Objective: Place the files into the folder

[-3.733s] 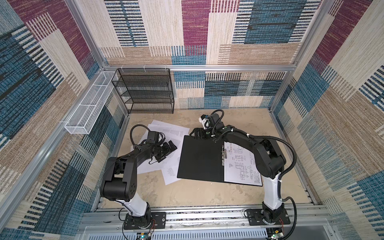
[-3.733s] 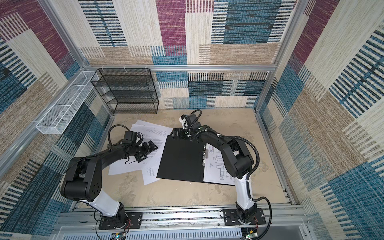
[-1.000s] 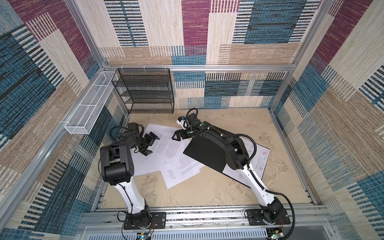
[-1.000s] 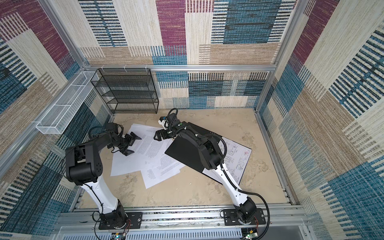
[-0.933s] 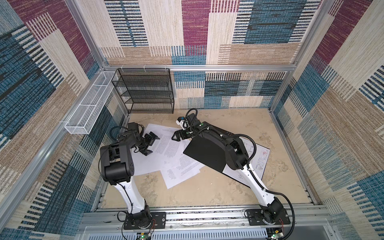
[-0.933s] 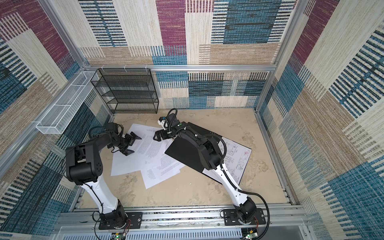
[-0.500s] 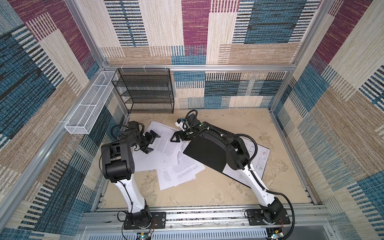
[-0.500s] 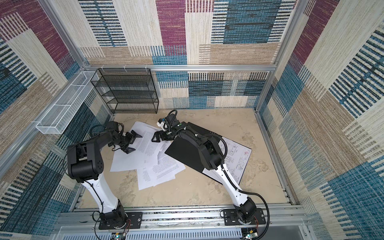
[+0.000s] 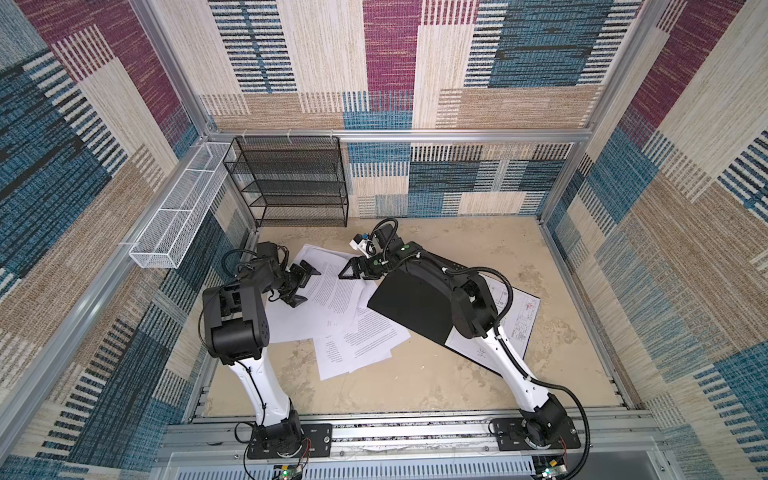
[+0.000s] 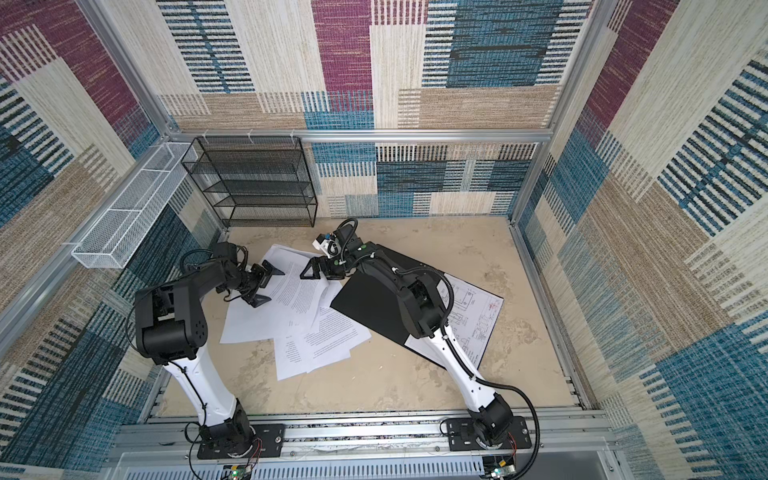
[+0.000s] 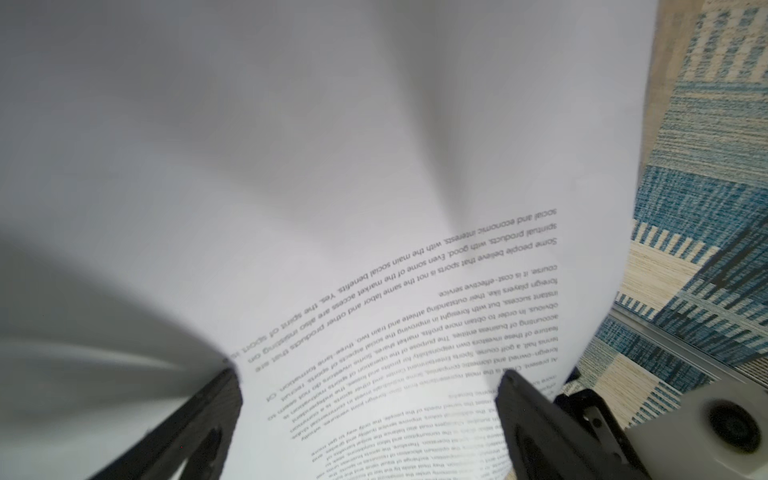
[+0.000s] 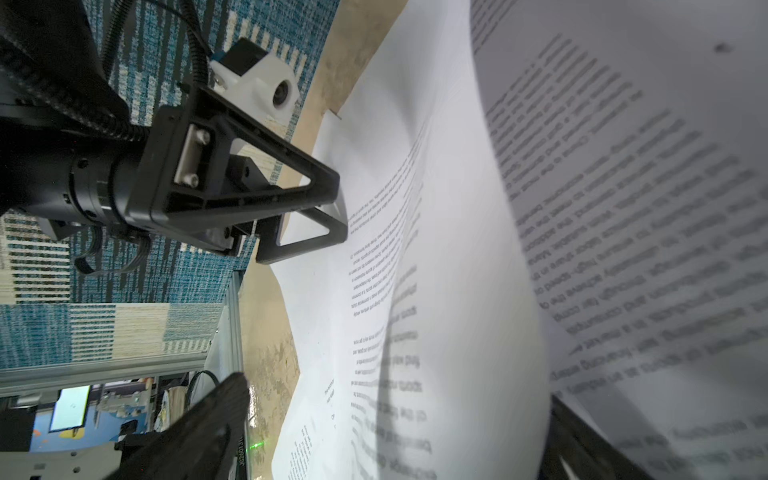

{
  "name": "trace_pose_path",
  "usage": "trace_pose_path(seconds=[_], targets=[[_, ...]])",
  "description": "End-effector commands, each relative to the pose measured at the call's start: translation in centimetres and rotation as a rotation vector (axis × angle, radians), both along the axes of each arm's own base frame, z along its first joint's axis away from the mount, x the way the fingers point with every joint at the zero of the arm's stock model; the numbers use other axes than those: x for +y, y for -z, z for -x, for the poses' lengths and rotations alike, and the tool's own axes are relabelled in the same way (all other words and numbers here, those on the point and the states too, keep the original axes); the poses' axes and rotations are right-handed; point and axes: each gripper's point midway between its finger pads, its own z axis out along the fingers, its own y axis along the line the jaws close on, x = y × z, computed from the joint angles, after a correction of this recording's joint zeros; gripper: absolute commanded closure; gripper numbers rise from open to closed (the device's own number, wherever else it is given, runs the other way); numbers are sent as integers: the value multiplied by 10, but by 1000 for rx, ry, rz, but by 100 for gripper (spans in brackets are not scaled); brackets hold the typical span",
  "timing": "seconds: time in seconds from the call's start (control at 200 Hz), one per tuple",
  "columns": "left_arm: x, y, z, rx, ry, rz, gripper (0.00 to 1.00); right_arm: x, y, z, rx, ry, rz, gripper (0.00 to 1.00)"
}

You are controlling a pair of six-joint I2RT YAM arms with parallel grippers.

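Observation:
Next, I pinch the text sheet's edge (image 12: 528,308) with my right gripper and pull the sheet back to the folder (image 9: 420,308), because that edge curves up between my right gripper's open fingers.
Several white sheets (image 9: 332,297) (image 10: 291,305) lie fanned out left of centre on the table, most of them printed with text. The folder (image 9: 409,309) (image 10: 374,309) lies open beside them, black inside up, with a line-drawing sheet (image 9: 517,316) on its right half. My left gripper (image 9: 304,285) (image 10: 265,285) is open at the sheets' left edge. My right gripper (image 9: 353,272) (image 10: 311,272) is open at their far right edge, facing the left one. In both wrist views a text sheet (image 11: 374,208) (image 12: 436,291) bows up between wide jaws. The left gripper (image 12: 328,208) touches the sheet's edge.
A black wire-mesh rack (image 9: 291,183) stands against the back wall at the left. A white mesh basket (image 9: 178,216) hangs on the left wall. Bare sandy table (image 9: 415,386) lies in front of the papers and at the back right.
The left gripper has moved slightly right and toward the back. The pile has bunched and the lowest sheets have swung toward the front. The folder has stayed still and the right arm has moved slightly left.

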Motion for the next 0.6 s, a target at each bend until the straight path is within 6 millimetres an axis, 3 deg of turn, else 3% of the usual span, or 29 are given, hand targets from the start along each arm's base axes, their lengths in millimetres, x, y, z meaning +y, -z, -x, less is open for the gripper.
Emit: trace_pose_path(seconds=[0.0, 0.26, 0.411, 0.596], targets=[[16, 32, 21, 111, 3, -127, 1, 4, -16, 5, -2, -38, -56, 0], [19, 31, 19, 115, 3, -135, 1, -9, -39, 21, 6, -59, -86, 0], [18, 32, 20, 117, 7, -133, 1, -7, -39, 1, 3, -60, -126, 0], [18, 30, 19, 112, 10, -131, 2, -5, -21, -18, 27, -28, -121, 2]])
